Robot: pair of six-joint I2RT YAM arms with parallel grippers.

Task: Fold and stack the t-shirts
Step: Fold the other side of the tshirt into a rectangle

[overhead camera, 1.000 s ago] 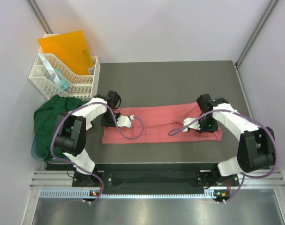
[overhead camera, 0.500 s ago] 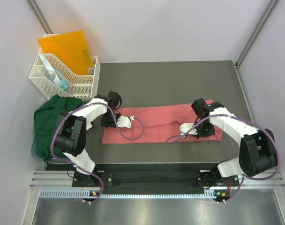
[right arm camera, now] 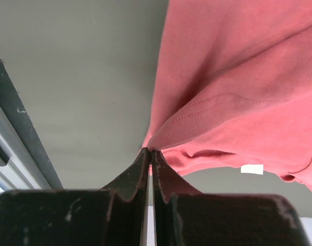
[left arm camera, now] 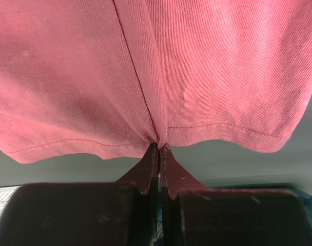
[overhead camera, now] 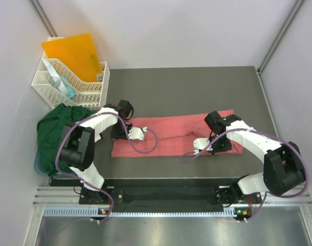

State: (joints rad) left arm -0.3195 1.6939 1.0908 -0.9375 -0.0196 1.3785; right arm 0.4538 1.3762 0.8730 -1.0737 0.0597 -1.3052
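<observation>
The pink shirt's sleeve [overhead camera: 200, 127] lies wrinkled over the folded part of the shirt, so the robot's right gripper should take the sleeve by its raised fold [overhead camera: 194, 133] and spread it flat.
The salmon-pink t-shirt [overhead camera: 169, 134] lies as a long folded strip across the dark table [overhead camera: 187, 89]. My left gripper [overhead camera: 117, 135] is at its left end. In the left wrist view the jaws [left arm camera: 159, 147] are shut on the hem of the pink shirt [left arm camera: 197, 66]. My right gripper [overhead camera: 220, 145] is at the strip's right end. In the right wrist view it [right arm camera: 149, 150] is shut on a raised edge of the pink shirt [right arm camera: 238, 72], with the white neck label [right arm camera: 251, 169] showing below. The dark green t-shirt [overhead camera: 56, 129] lies bunched off the table's left edge.
A white plastic basket [overhead camera: 69, 86] holding an orange folder [overhead camera: 74, 54] stands at the back left. Purple cables [overhead camera: 145, 143] loop from both arms over the shirt. The table's near edge and a metal rail [overhead camera: 166, 197] run below the shirt.
My right gripper has moved left and toward the near edge, while the pink shirt's right end has stayed in place. The left arm has stayed put.
</observation>
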